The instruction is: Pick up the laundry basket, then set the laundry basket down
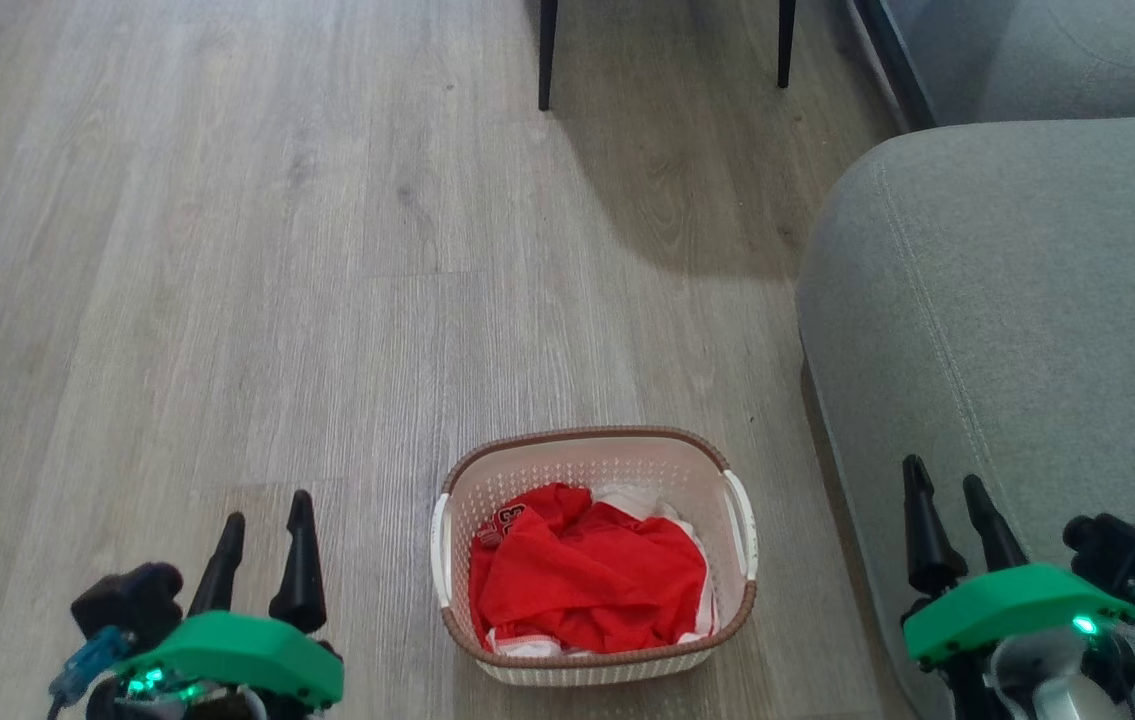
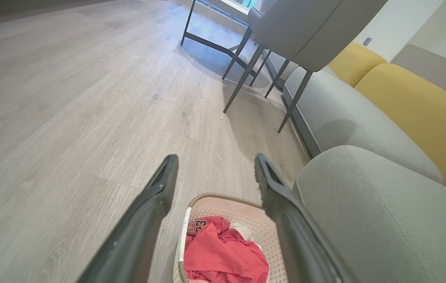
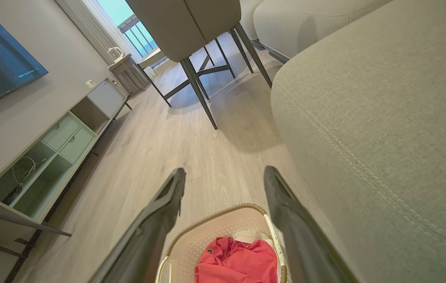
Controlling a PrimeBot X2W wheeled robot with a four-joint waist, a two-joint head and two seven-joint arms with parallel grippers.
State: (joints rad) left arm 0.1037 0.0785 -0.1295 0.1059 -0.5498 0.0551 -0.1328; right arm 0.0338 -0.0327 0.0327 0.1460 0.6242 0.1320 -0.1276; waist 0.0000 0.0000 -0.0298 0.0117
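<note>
My gripper will lift the laundry basket level by the white handles [image 1: 442, 551], and I expect them to stay fixed, since they run flush into the brown rim [image 1: 449, 490].
The laundry basket [image 1: 587, 463] stands on the wooden floor at the bottom middle of the head view, cream-white and perforated, with a brown rim and white side handles. A red garment [image 1: 587, 575] and some white cloth lie in it. My left gripper [image 1: 265, 514] hovers open to the basket's left, clear of it. My right gripper [image 1: 947, 484] is open to the basket's right, in front of the grey sofa. In the left wrist view the basket [image 2: 226, 206] lies between and below the open left gripper [image 2: 215, 162]. The right wrist view has the basket [image 3: 215, 228] beneath the open right gripper [image 3: 224, 173].
A grey sofa [image 1: 1017, 330] rises close along the basket's right side. Dark chair legs [image 1: 547, 60] stand on the floor farther ahead. Yellow cushions [image 2: 415, 102] lie along the sofa back. A TV unit [image 3: 50, 149] lines the far wall. Open floor [image 1: 177, 250] spreads left.
</note>
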